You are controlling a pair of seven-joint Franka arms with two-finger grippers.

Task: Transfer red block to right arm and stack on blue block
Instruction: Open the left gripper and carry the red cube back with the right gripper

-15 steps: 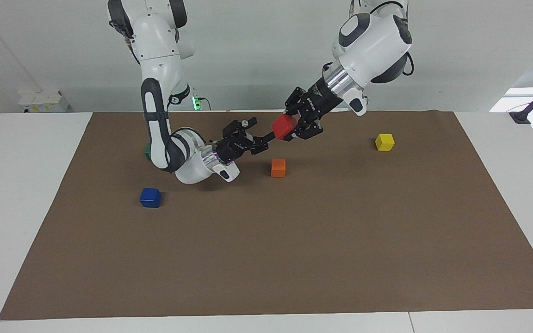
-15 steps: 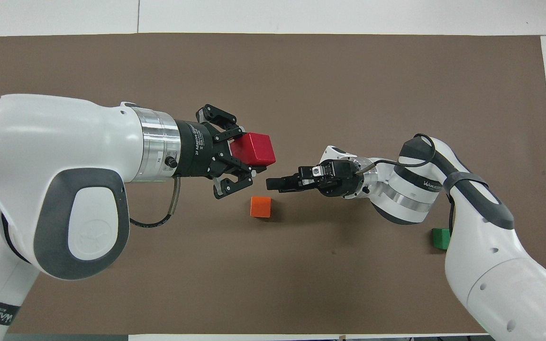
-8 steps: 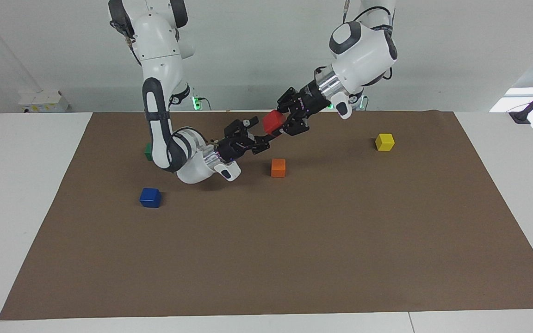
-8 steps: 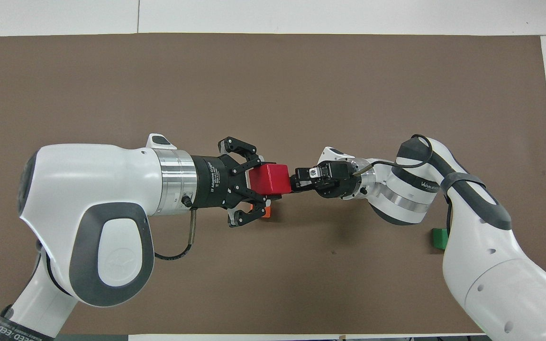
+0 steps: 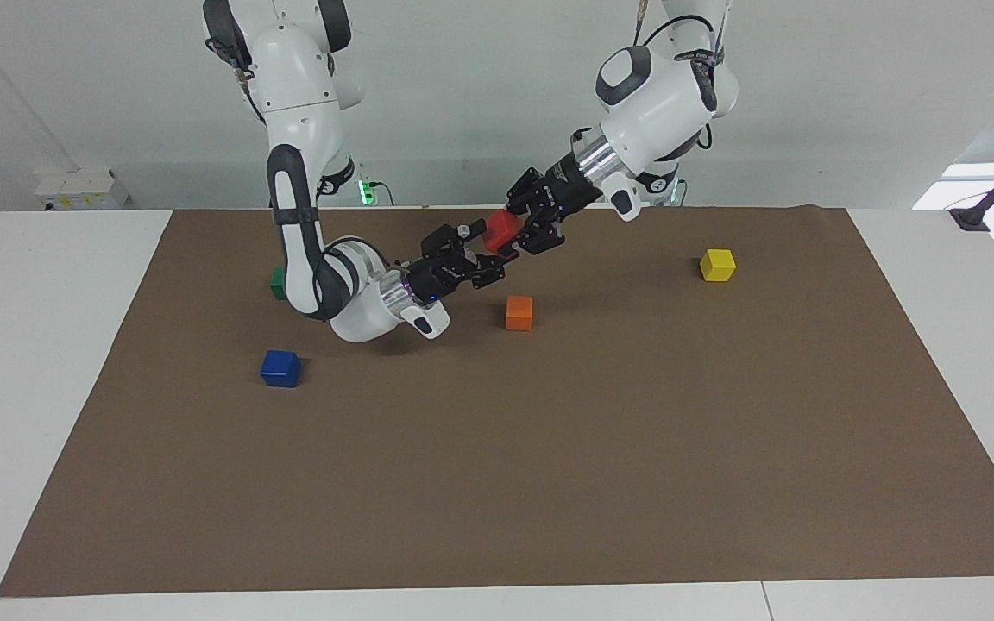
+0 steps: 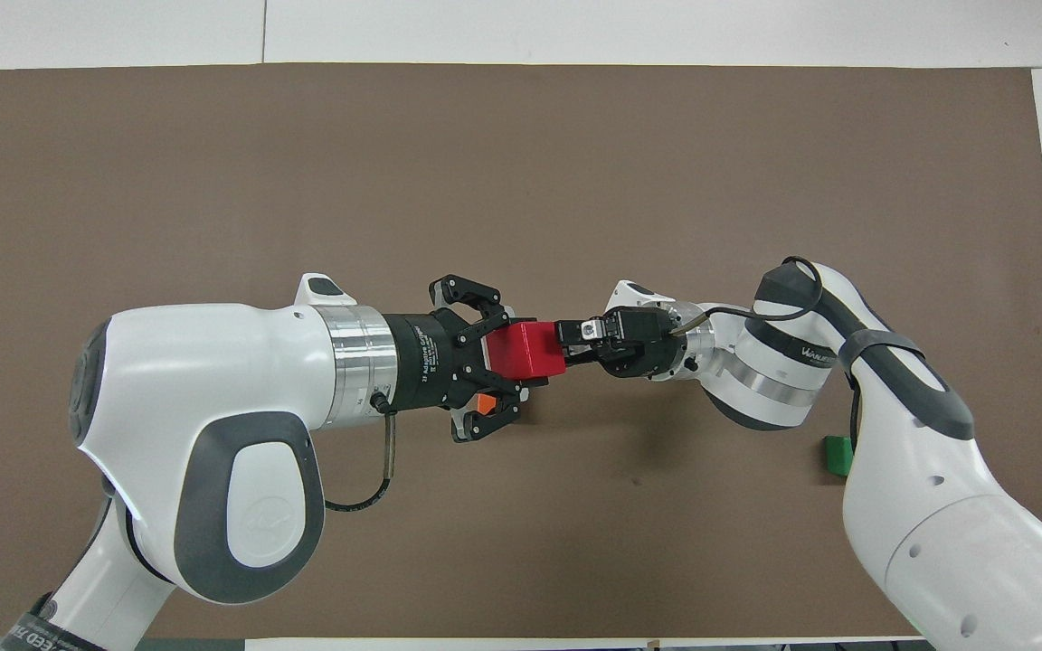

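Next, my right gripper needs to close on the red block [image 6: 525, 351] before my left gripper lets go of it and moves away, because so far only my left gripper is holding it.
The red block [image 5: 501, 231] [image 6: 528, 351] hangs in the air over the mat, with my left gripper [image 5: 510, 236] [image 6: 521, 354] shut on it. My right gripper [image 5: 487, 257] [image 6: 564, 342] meets the block from the right arm's end, at the face turned away from the left gripper. Both grippers hover over the middle of the mat, above the orange cube. The blue block [image 5: 280, 368] sits on the mat toward the right arm's end, farther from the robots than the right arm's elbow. It is hidden in the overhead view.
An orange cube [image 5: 519, 313] [image 6: 485, 402] lies below the joined grippers. A green cube [image 5: 276, 281] [image 6: 839, 455] sits beside the right arm's forearm. A yellow cube [image 5: 717, 265] rests toward the left arm's end. The brown mat [image 5: 549, 474] covers most of the table.
My left gripper carried the red block toward the right arm's end and lower, until it met my right gripper. The right gripper's jaws have been narrowing.
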